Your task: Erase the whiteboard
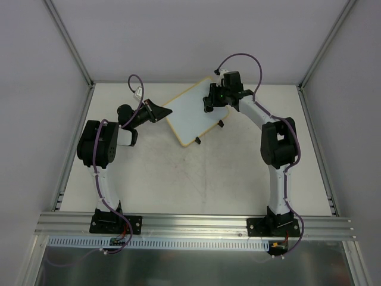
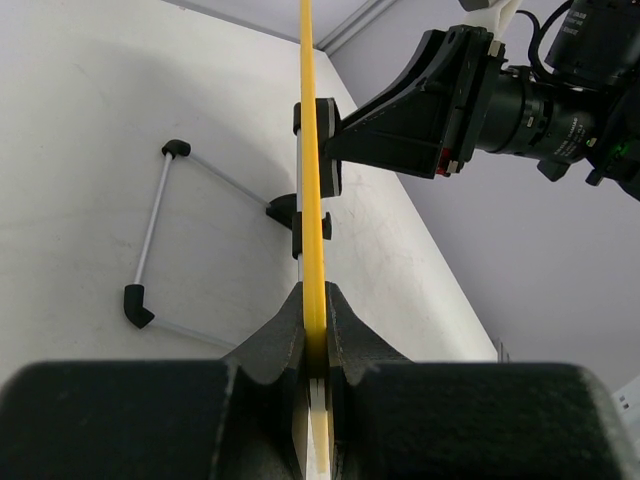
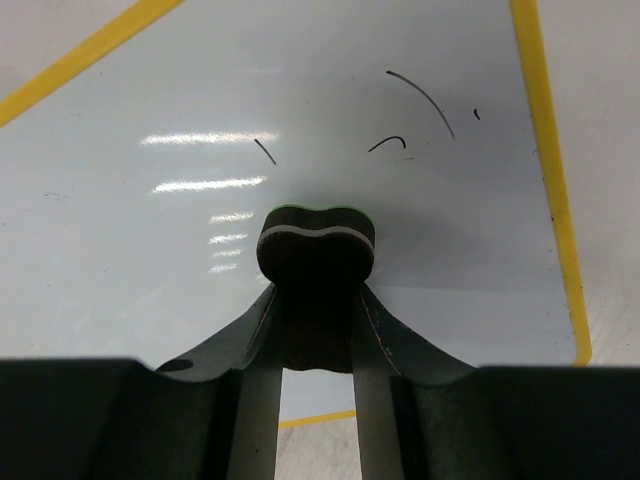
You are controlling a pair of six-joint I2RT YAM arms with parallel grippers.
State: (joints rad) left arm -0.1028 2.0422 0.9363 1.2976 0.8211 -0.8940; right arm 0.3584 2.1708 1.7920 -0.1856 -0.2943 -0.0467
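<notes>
The dark pen strokes (image 3: 387, 143) lie beyond the eraser, so my right gripper should turn back toward the whiteboard's far corner (image 1: 208, 80) and sweep the eraser across the strokes.
The whiteboard (image 1: 193, 112), white with a yellow frame, lies tilted at the back of the table. My left gripper (image 1: 159, 112) is shut on its left edge; the left wrist view shows the yellow frame (image 2: 312, 180) edge-on between the jaws. My right gripper (image 1: 209, 102) is shut on a small black eraser (image 3: 317, 248) and presses it on the board's face (image 3: 150, 220). A few short dark pen strokes (image 3: 420, 100) remain just beyond the eraser. The board's black clip feet (image 1: 197, 141) show at its near edge.
A thin wire stand with black corner pieces (image 2: 150, 235) shows under the board in the left wrist view. White walls enclose the table (image 1: 202, 179) on three sides. An aluminium rail (image 1: 196, 223) runs along the near edge.
</notes>
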